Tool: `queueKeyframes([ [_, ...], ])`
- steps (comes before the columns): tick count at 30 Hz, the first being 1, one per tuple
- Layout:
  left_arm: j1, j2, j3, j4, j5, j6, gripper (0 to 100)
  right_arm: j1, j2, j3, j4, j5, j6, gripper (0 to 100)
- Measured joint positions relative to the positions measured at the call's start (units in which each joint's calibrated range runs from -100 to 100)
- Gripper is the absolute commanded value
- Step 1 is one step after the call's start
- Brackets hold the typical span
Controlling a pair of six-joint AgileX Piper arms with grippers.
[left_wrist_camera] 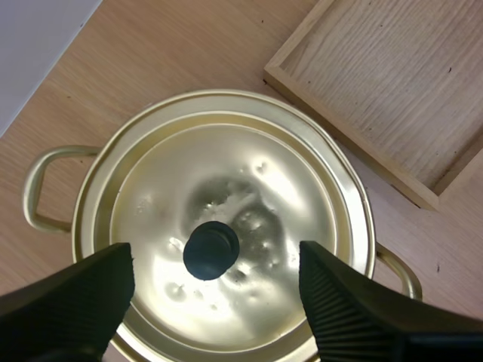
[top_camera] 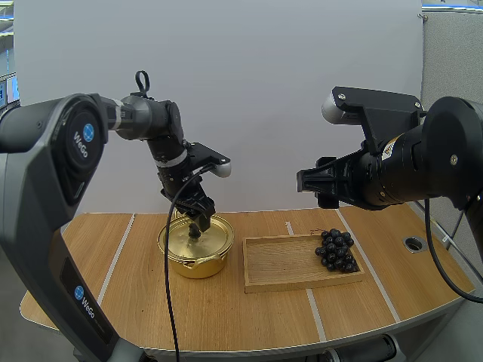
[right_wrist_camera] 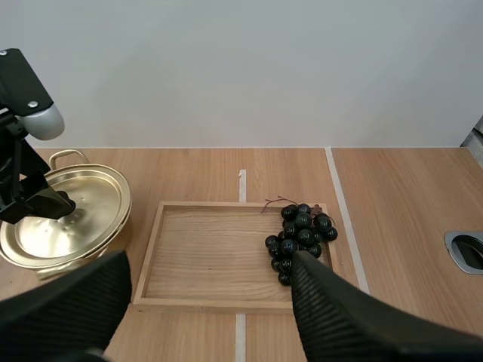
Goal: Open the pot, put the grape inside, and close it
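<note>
My gripper will lift the gold lid [top_camera: 215, 235], and the lid should come off freely and leave the gold pot standing, because the lid's round rim [left_wrist_camera: 85, 196] sits clear of the handles.
A gold pot [top_camera: 195, 249] [left_wrist_camera: 90, 196] [right_wrist_camera: 45, 253] stands on the table with its gold lid [left_wrist_camera: 249, 188] on. My left gripper [top_camera: 198, 223] [left_wrist_camera: 215, 275] hangs open right over the lid, its fingers [left_wrist_camera: 83, 294] on either side of the black knob [left_wrist_camera: 211, 250] without touching it. A bunch of dark grapes [top_camera: 336, 250] [right_wrist_camera: 299, 236] lies at the right end of the wooden tray [top_camera: 281, 262] [right_wrist_camera: 204, 256] [left_wrist_camera: 392, 90]. My right gripper [top_camera: 326, 188] [right_wrist_camera: 207, 302] is open, held high above the tray, with nothing between its fingers.
The tray sits just right of the pot on the wooden table [top_camera: 121, 286]. A round metal grommet [top_camera: 413, 243] [right_wrist_camera: 468, 249] is set in the table near the right edge. White lines [top_camera: 313, 305] cross the tabletop.
</note>
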Motion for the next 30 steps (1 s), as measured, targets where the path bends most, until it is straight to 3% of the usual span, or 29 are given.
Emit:
queueKeyframes([
  [30, -0.29, 7.9, -4.3, 0.8, 2.1, 0.0, 100, 0.0, 0.0, 0.0, 0.0, 0.0, 0.0, 100],
])
